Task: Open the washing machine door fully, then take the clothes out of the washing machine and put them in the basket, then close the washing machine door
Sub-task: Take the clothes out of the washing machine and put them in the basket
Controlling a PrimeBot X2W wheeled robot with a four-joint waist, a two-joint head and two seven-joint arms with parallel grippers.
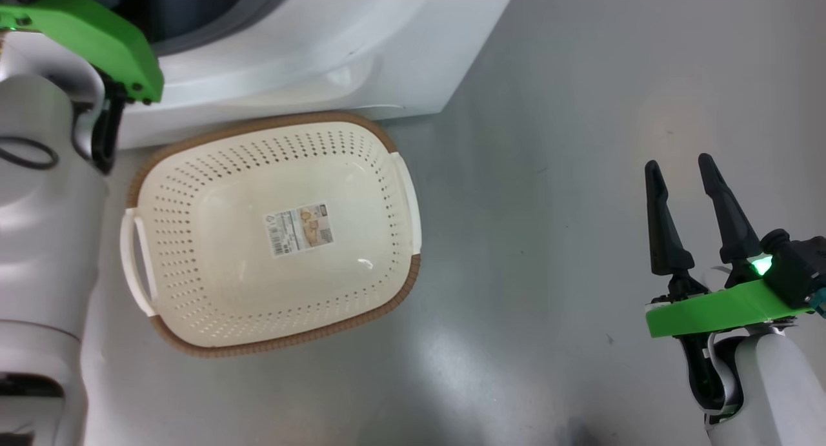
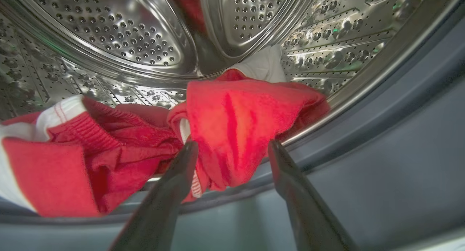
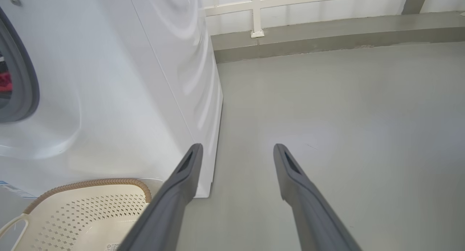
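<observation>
White cloth (image 2: 264,64) shows behind the red garment's fold (image 2: 235,133). The garment will open out long and trail a white end when I pull the fold out.
The white washing machine (image 1: 310,52) stands at the top of the head view, with the cream basket (image 1: 213,317) on the floor right in front of it, holding only its paper label. In the left wrist view the red and white clothes (image 2: 232,124) lie at the lip of the steel drum (image 2: 120,36). My left gripper (image 2: 232,147) is open, its fingertips on either side of a hanging red fold. My right gripper (image 1: 677,168) hovers open over bare floor, to the right of the basket. The washing machine door is out of view.
The grey floor (image 1: 548,207) stretches right of the washer. A low grey ledge and white railing (image 3: 327,22) run behind it. The grey rubber gasket (image 2: 399,109) rings the drum mouth. My left forearm (image 1: 39,207) stands beside the basket's left handle.
</observation>
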